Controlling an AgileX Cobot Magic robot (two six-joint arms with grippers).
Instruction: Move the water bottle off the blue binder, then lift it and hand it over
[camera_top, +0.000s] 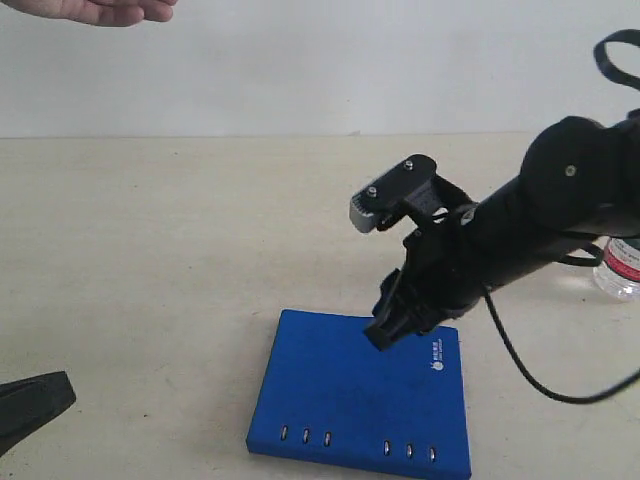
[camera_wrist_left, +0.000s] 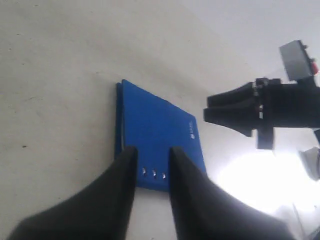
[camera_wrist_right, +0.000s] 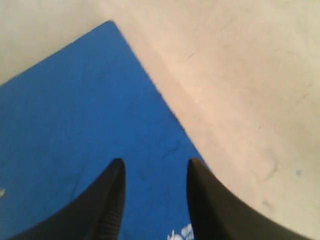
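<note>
I should push the binder's corner (camera_top: 254, 441) with my right gripper to turn the blue binder's edge with small holes (camera_top: 356, 444) toward my left gripper, since that edge faces the near side.
The blue binder (camera_top: 360, 400) lies flat on the table with its small holes toward the near edge, and nothing stands on it. It also fills much of the right wrist view, where the binder (camera_wrist_right: 75, 125) shows blue cover with a white marking at the bottom. The water bottle (camera_top: 622, 265) stands on the table at the far right, off the binder and half hidden behind the right arm. My right gripper (camera_top: 385, 335) hangs just over the binder's far right part, open and empty (camera_wrist_right: 156, 165). At the near left my left gripper (camera_top: 40, 400) hangs higher, open and empty (camera_wrist_left: 152, 152), short of the binder (camera_wrist_left: 155, 135).
A person's hand (camera_top: 110, 10) reaches in at the top left corner. A black cable (camera_top: 530, 375) loops down from the right arm over the table to the right of the binder. A pale wall stands behind the table.
</note>
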